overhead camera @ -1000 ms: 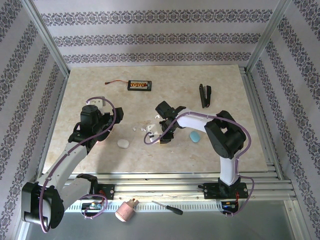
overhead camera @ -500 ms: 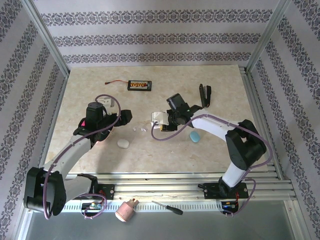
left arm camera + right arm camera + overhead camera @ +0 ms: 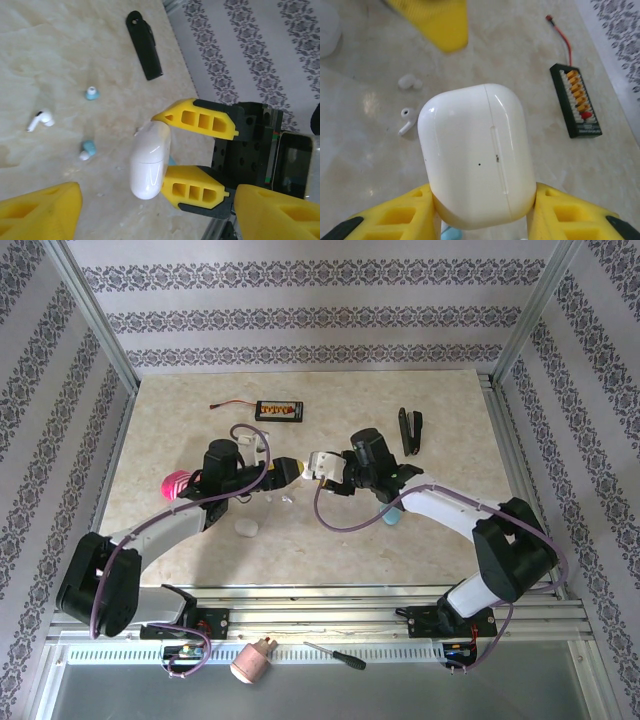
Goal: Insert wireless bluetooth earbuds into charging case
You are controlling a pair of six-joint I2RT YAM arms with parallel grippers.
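Observation:
My right gripper pinches the closed charging case across lid and base [image 3: 502,166], so my left gripper should take its loose end [image 3: 465,100] before my right gripper opens the lid.
My right gripper [image 3: 480,202] is shut on the white charging case [image 3: 476,155], gripping its lower end and holding it closed above the table's middle [image 3: 322,462]. My left gripper [image 3: 160,220] stands open right in front of the case [image 3: 150,160], one yellow finger [image 3: 440,22] just beyond its top, nothing between its jaws. The earbuds lie loose on the table below. A white one with a stem [image 3: 41,120] lies near two pale blue pieces [image 3: 91,93] [image 3: 87,149]. The right wrist view shows the white stem earbud [image 3: 408,120] and a small white piece [image 3: 408,81].
A white pebble case [image 3: 246,528] lies left of centre and a blue case [image 3: 390,515] sits partly under my right arm. A pink object [image 3: 175,483] is by my left arm. A black clip [image 3: 410,430] and a small connector board [image 3: 278,412] lie at the back.
My left arm has swung right to the centre and its jaws have narrowed slightly. My right gripper has lifted the case away from the near side, meeting the left gripper.

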